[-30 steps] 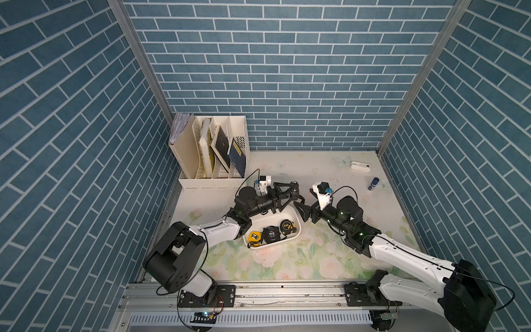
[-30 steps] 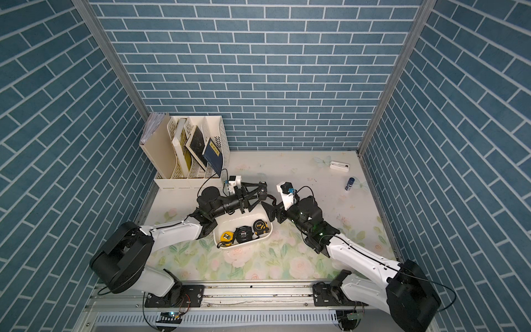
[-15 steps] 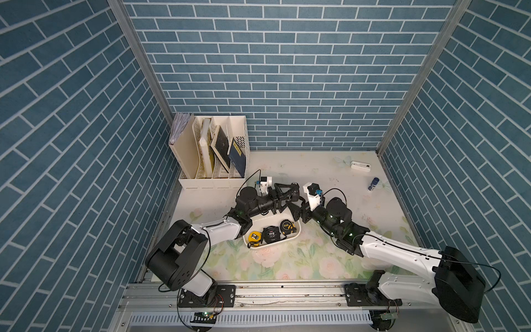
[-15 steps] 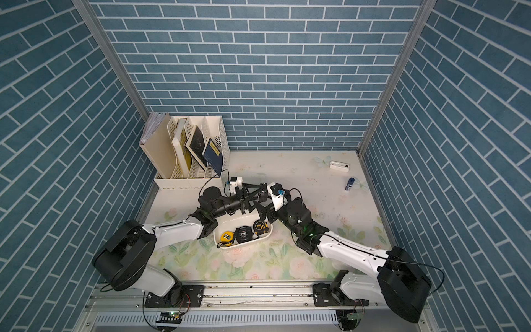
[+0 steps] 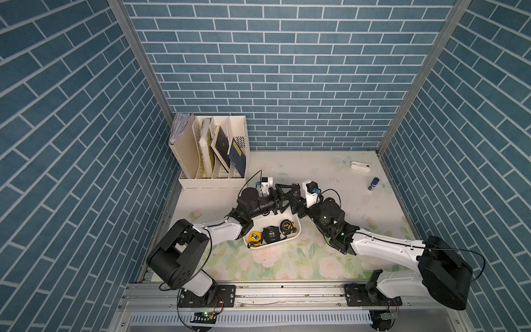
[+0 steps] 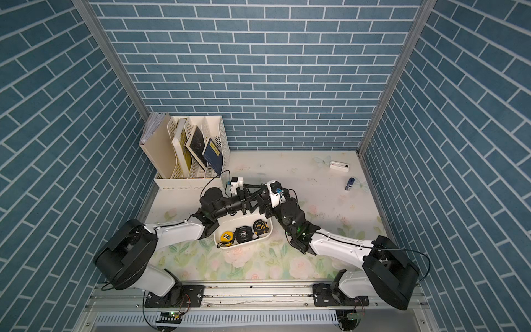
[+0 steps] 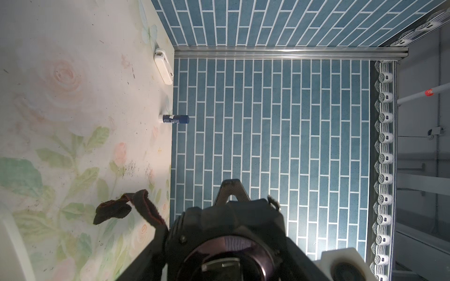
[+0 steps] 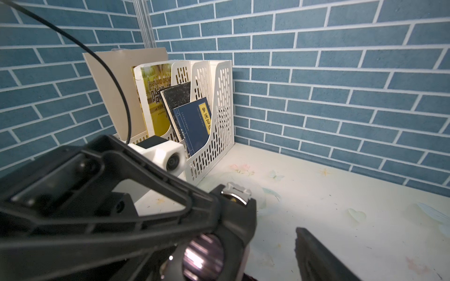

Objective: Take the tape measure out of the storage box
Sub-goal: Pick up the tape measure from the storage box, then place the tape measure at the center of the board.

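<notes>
My two grippers are both reaching around the black tape measure (image 7: pixel 226 222). My right gripper should close on it first, and then my left gripper should open and go back to the storage box (image 5: pixel 272 226).
My left gripper (image 5: pixel 287 195) is shut on a black tape measure (image 7: pixel 233 219) and holds it in the air just past the far end of the white storage box (image 5: pixel 297 230). A dark wrist strap (image 7: pixel 136 206) hangs from it. My right gripper (image 5: pixel 297 202) faces the left one with its jaws around the same tape measure (image 8: pixel 226 231). One right finger (image 8: pixel 316 255) stands clear of the case with a gap, so it is open. The other right finger is hidden. In the box lie a yellow tape measure (image 5: pixel 254 236), a black one (image 5: pixel 270 231) and a black-and-yellow one (image 5: pixel 286 226).
A tall cream file rack (image 5: pixel 212 149) with books stands at the back left, off to the left of both grippers. A small white device (image 5: pixel 360 166) and a blue tube (image 5: pixel 373 183) lie at the back right. Blue brick walls close in three sides.
The right arm has swung left to meet the left gripper, and its jaws have come around the held tape measure and narrowed. The left arm has stayed in place.
</notes>
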`<action>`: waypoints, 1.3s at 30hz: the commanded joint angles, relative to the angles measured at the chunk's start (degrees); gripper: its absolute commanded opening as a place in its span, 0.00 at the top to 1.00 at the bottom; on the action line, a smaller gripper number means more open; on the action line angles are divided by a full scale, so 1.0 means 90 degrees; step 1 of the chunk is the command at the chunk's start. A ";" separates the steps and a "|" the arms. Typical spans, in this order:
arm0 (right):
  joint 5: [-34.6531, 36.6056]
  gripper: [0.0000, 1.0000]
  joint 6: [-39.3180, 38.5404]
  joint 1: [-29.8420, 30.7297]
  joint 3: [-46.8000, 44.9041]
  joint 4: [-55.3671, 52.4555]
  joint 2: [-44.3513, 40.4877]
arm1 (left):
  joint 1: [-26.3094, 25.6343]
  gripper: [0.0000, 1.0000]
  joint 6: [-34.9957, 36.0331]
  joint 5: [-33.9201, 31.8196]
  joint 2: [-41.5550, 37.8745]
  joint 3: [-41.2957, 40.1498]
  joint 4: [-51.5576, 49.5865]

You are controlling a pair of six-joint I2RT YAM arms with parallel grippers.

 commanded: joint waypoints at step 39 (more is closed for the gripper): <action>0.2839 1.00 -0.0649 0.0046 0.0564 -0.1988 -0.0360 | 0.0143 0.33 0.1746 -0.0431 -0.0963 0.0450 -0.2447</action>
